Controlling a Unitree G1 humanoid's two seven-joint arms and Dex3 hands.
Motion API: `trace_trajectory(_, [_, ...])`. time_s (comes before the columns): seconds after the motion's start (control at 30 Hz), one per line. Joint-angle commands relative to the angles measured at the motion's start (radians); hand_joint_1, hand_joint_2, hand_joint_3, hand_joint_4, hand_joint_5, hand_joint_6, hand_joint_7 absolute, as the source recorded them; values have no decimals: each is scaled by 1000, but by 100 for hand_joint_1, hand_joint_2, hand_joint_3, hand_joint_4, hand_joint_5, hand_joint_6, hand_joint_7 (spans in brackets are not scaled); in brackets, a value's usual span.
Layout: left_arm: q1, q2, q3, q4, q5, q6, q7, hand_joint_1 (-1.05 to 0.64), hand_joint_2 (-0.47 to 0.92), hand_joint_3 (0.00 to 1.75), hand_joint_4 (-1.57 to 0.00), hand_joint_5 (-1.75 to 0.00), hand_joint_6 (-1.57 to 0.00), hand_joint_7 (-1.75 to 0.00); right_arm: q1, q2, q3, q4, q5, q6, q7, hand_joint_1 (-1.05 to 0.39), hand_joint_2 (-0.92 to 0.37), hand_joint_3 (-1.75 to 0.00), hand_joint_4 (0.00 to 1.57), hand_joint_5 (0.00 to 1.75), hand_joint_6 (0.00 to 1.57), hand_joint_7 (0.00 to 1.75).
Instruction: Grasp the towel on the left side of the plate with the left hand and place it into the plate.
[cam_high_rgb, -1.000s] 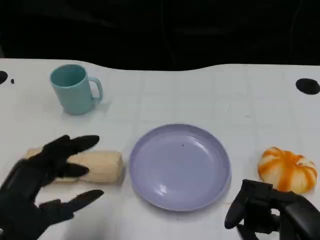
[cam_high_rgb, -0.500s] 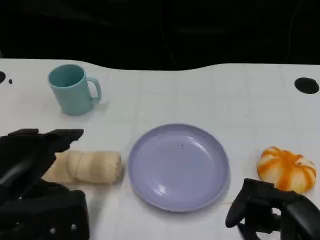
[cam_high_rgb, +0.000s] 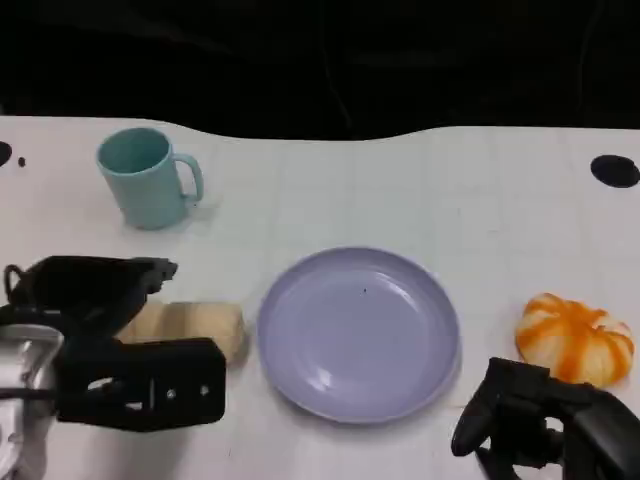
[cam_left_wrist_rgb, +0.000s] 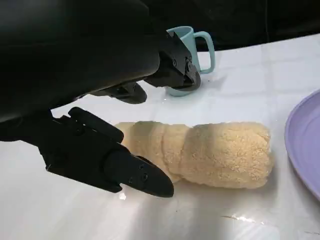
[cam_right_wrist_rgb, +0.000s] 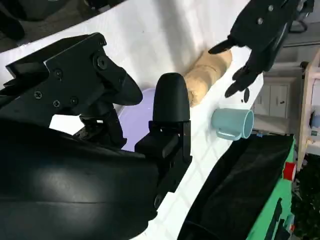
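A crease (cam_right_wrist_rgb: 204, 74) squeezes in around the middle of the roll. I expect the rolled beige towel (cam_high_rgb: 207, 327) to stay wound in one bundle when I pick it up.
A rolled beige towel (cam_high_rgb: 192, 328) (cam_left_wrist_rgb: 210, 155) (cam_right_wrist_rgb: 207, 75) lies on the white table just left of the lavender plate (cam_high_rgb: 358, 332) (cam_left_wrist_rgb: 305, 142) (cam_right_wrist_rgb: 145, 112). My left hand (cam_high_rgb: 95, 295) (cam_left_wrist_rgb: 100, 105) (cam_right_wrist_rgb: 260, 30) hovers over the towel's left end with its fingers spread on both sides of the roll, holding nothing. My right hand (cam_high_rgb: 545, 420) (cam_right_wrist_rgb: 100, 130) rests near the table's front edge at the lower right with its fingers curled in on nothing.
A teal mug (cam_high_rgb: 145, 178) (cam_left_wrist_rgb: 192, 55) (cam_right_wrist_rgb: 231, 122) stands behind the towel at the back left. An orange and white pumpkin-shaped object (cam_high_rgb: 575, 338) lies right of the plate. The table's far edge runs along the dark background.
My left hand has turned over and come down over the towel's left end, covering more of it. The right hand, plate, mug and pumpkin object have not moved.
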Motion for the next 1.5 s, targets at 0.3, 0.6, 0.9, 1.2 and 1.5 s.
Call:
trace_trajectory(0.3, [-166, -129, -107, 342, 43, 30, 43, -52, 87, 1, -41, -10, -35, -1, 5, -7, -8, 3, 7, -17, 3, -3, -60, -109, 72, 175, 61, 146])
trace_trajectory(0.6, [-207, -200, -114, 702, -28, -89, 350, -28, 92, 11, -84, -23, -82, -12, 7, -10, -15, 2, 10, -23, 7, -2, -60, -109, 71, 175, 62, 146])
trace_trajectory(0.9, [-202, -193, -127, 850, -55, -287, 668, -28, 92, 18, -73, -172, -65, -146, 10, -10, -12, 0, 2, -21, 7, -4, -59, -109, 72, 175, 62, 146])
trace_trajectory(1.2, [-173, -158, -79, 765, -81, -387, 856, -21, 88, 18, -80, -175, -56, -175, 4, -6, -9, 6, 2, -20, 5, -5, -58, -110, 74, 175, 62, 146])
trace_trajectory(1.5, [-100, -163, -6, 519, -112, -376, 867, -15, 50, 97, -85, -175, -66, -174, 4, -7, -12, 7, 6, -16, 7, -4, -59, -110, 73, 175, 62, 145])
